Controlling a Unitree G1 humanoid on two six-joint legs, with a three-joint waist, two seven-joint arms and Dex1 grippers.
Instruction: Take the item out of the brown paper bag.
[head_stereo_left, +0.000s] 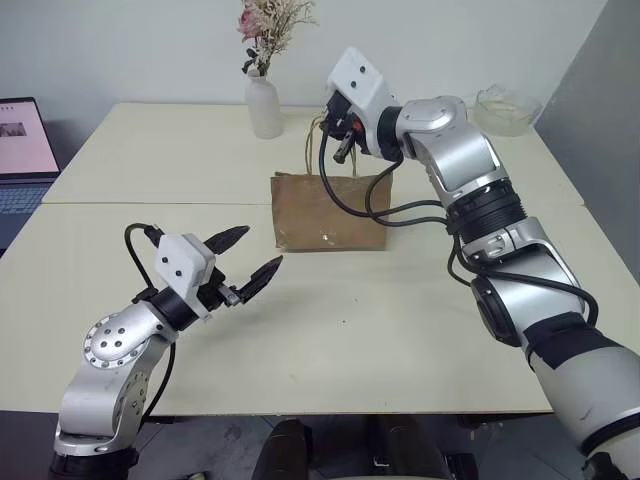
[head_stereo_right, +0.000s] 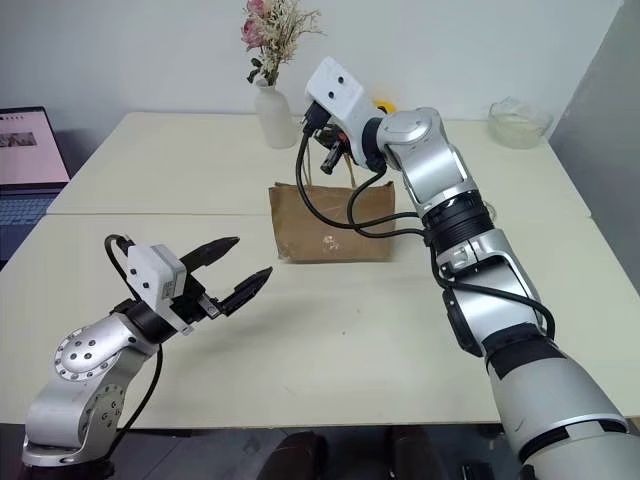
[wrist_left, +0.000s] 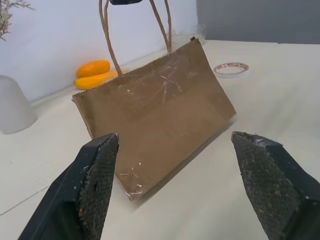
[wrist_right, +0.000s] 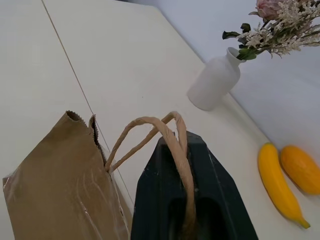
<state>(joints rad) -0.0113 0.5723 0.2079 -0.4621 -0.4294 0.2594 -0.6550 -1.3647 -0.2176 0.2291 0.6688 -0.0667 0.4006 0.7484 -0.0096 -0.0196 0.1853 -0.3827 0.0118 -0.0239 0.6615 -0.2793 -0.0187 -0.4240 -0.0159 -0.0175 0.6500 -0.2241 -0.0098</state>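
Note:
The bag's opening (head_stereo_left: 330, 176) will spread wide open when the robot pulls the handles apart, because paired handle pieces (wrist_left: 166, 36) stick up from the bag's pinched top edge.
The brown paper bag (head_stereo_left: 325, 212) stands on the table past its middle, its flat taped side toward me. Its two thin loop handles (wrist_right: 165, 132) rise straight up into my right gripper (head_stereo_left: 345, 148), which hangs just above the bag's top edge and is shut on them. The bag's mouth looks nearly closed, and the item is hidden from view. My left gripper (head_stereo_left: 250, 258) hovers near the table's front left, fingers wide open and pointing at the bag (wrist_left: 155, 115), a short gap from it, with nothing between them.
A white vase (head_stereo_left: 264, 105) with dried flowers stands behind the bag. Near the back wall lie a banana (wrist_right: 277, 182) and an orange fruit (wrist_right: 302, 170). A tape roll (wrist_left: 231, 69) lies beyond the bag, a glass bowl (head_stereo_left: 505, 108) at the back right, a laptop (head_stereo_left: 22, 150) at the far left.

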